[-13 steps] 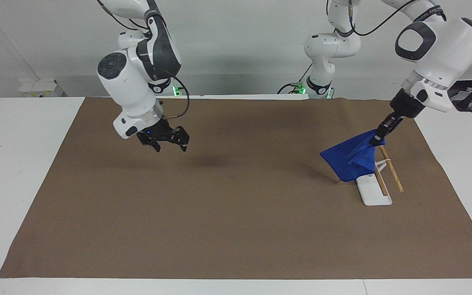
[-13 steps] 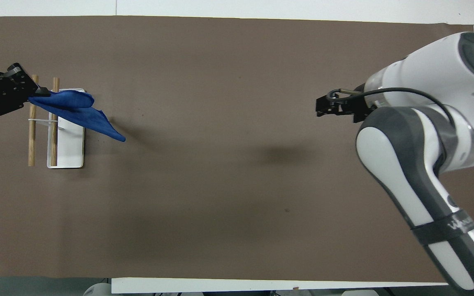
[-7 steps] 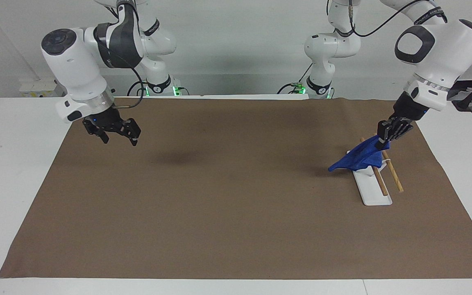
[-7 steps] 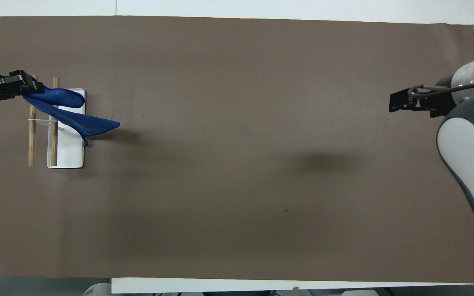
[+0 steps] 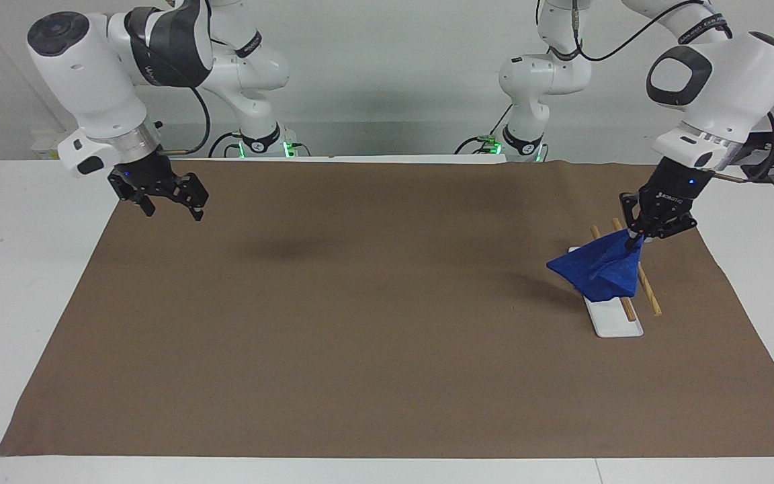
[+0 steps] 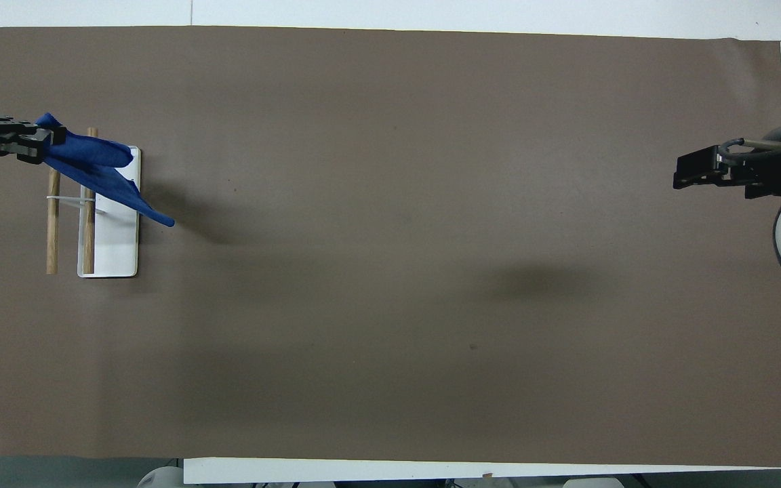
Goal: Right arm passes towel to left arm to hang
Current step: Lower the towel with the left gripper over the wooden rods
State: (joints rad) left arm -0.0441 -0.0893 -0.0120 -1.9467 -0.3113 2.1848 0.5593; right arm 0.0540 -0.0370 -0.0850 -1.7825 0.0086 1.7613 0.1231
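Note:
My left gripper should pull the held corner of the towel back across the wooden rods (image 6: 53, 221) before it opens, because the blue towel's loose end (image 6: 158, 212) hangs past the white base.
The blue towel (image 5: 595, 272) hangs from my left gripper (image 5: 634, 243), which is shut on its upper corner. The cloth hangs in the air above a small rack with a white base (image 5: 614, 323) and two wooden rods (image 5: 648, 294) at the left arm's end of the table. In the overhead view the left gripper (image 6: 48, 137) holds the towel (image 6: 102, 169) over the rods (image 6: 52, 224) and the white base (image 6: 118, 247). My right gripper (image 5: 172, 210) is open and empty, raised over the mat's edge at the right arm's end; it also shows in the overhead view (image 6: 678, 171).
A large brown mat (image 5: 373, 349) covers most of the white table (image 5: 17, 269). The arm bases and cables stand at the robots' edge of the table.
My right arm has swung back from the middle of the mat to its own end and risen. My left gripper has turned and shifted over the rack, and the towel has swung with it.

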